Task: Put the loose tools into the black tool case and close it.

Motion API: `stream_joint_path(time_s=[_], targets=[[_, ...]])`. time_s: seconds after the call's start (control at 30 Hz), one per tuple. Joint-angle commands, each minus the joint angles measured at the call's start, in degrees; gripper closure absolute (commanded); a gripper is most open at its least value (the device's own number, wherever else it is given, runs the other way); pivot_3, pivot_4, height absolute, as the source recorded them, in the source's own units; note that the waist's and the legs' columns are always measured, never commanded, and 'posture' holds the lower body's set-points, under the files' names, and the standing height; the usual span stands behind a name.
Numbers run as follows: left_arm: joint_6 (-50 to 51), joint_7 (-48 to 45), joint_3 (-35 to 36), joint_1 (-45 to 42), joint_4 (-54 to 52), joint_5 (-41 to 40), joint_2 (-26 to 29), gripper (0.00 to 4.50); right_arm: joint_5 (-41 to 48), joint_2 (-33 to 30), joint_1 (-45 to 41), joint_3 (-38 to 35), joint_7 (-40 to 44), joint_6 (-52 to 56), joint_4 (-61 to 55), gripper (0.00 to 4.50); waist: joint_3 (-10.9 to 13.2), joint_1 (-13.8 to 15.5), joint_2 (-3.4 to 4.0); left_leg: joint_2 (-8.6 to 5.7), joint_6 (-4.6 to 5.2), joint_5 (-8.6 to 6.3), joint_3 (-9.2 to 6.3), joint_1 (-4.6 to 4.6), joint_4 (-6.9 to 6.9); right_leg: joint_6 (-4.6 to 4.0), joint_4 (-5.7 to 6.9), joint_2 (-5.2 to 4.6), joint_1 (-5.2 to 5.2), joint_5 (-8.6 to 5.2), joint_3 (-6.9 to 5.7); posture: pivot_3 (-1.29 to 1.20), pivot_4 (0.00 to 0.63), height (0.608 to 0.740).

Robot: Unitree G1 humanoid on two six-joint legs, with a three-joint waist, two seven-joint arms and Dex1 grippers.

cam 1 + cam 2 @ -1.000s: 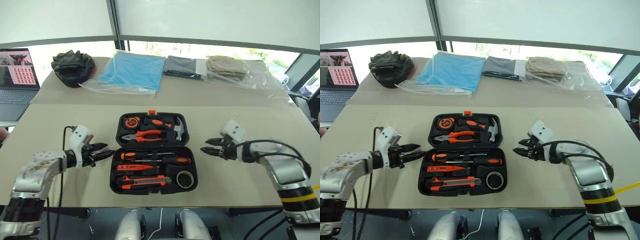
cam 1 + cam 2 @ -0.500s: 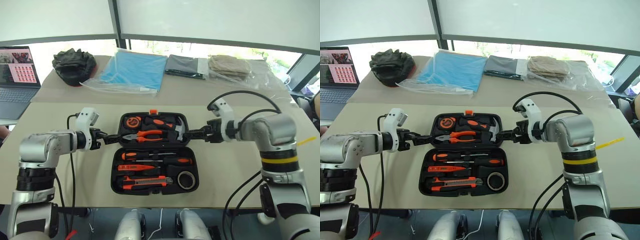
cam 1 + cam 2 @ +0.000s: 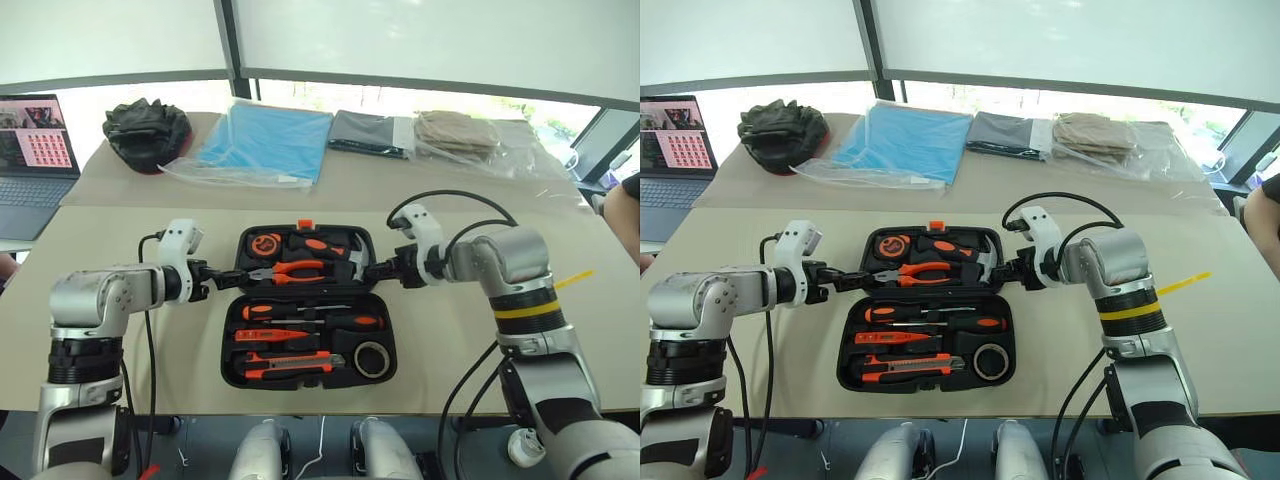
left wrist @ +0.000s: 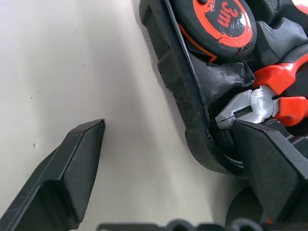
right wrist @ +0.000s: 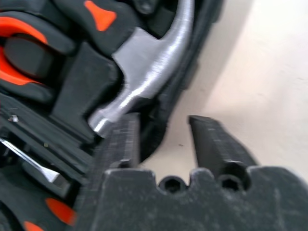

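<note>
My gripper will lift the tool case's far half (image 3: 308,255), and that half should swing over and bring the orange latch to the tool case's near rim, because the halves join (image 3: 309,292) along the middle.
The black tool case (image 3: 229,345) lies open flat in the middle of the table. Its near half holds two screwdrivers (image 3: 300,311), a small orange pointed tool (image 3: 270,335), a utility knife (image 3: 290,362) and a dark tape roll (image 3: 371,357). Pliers (image 3: 290,270), a hammer (image 3: 352,258) and a tape measure (image 3: 264,243) sit in the far half. My left gripper (image 3: 232,279) is open at the far half's left rim (image 4: 192,115), one finger on the table side and one inside. At the right rim my right gripper (image 3: 372,270) straddles the edge beside the hammer head (image 5: 144,72), narrowly open.
Across the back of the table lie a black fabric bundle (image 3: 145,130), a blue bag (image 3: 265,140), a dark grey cloth (image 3: 368,132) and a beige cloth (image 3: 455,132). A laptop (image 3: 35,150) stands at the far left. A person's arm (image 3: 622,205) shows at the right edge.
Both grippers came up from beside the case's near half and swung inward to the far half's side rims. The right gripper's jaws have narrowed over the last half second.
</note>
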Motion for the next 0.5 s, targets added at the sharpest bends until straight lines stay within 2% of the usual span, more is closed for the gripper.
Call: stream_joint_path(time_s=[0.03, 0.07, 0.13, 0.3, 0.4, 0.5], targets=[[-0.2, 0.8, -0.1, 0.7, 0.5, -0.1, -1.5, 1.50, -1.2, 0.1, -0.1, -0.7, -2.1, 0.0, 2.4, 4.15, 0.0, 0.0, -0.07, 0.00, 0.00, 0.00, -0.01, 0.15, 0.00, 0.00, -0.01, -0.01, 0.15, 0.00, -0.01, 0.00, 0.150, 0.740], [-0.6, 0.8, 0.6, 0.6, 0.8, -0.5, -2.2, 1.89, -1.3, 0.6, -0.1, -1.5, -2.9, 0.3, 3.0, 4.49, 0.0, 0.0, -0.07, 0.01, 0.01, -0.01, -0.02, 0.32, 0.00, 0.00, -0.06, 0.00, 0.35, 0.00, -0.04, 0.00, 0.150, 0.740], [-1.9, 1.1, 1.9, 0.6, 1.4, -0.6, -3.5, 2.62, -1.1, 1.2, -0.2, -2.6, -3.6, 0.3, 3.3, 4.50, -0.1, 0.0, -0.11, 0.07, 0.03, -0.03, -0.04, 0.59, -0.02, 0.01, -0.07, -0.03, 0.63, -0.01, -0.05, 0.00, 0.150, 0.740], [-6.2, 0.6, 3.7, 1.3, 1.1, -1.2, -4.9, 4.34, 0.4, 2.4, 0.1, -6.8, -3.8, -2.4, 1.2, 4.50, -0.1, 0.0, -0.10, 0.11, -0.01, 0.04, -0.07, 0.59, -0.01, -0.04, -0.04, -0.02, 0.59, 0.02, -0.02, 0.00, 0.150, 0.740], [-14.4, -2.0, 5.4, 2.1, 0.3, -1.6, -5.9, 4.46, 1.7, 1.1, 1.9, -7.0, -0.4, -7.9, -3.7, 4.50, -0.1, 0.0, -0.09, 0.11, -0.02, 0.07, -0.06, 0.55, -0.01, -0.03, -0.01, -0.03, 0.55, 0.04, -0.01, 0.00, 0.150, 0.740], [-25.2, -5.2, 8.3, 3.2, -1.5, -2.3, -6.9, 4.46, 1.2, -1.1, 5.8, -6.1, 4.7, -21.0, -9.7, 4.50, 0.0, 0.0, -0.11, 0.11, -0.02, 0.08, -0.06, 0.31, -0.01, -0.04, -0.04, -0.03, 0.34, 0.06, -0.02, 0.00, 0.150, 0.740]])
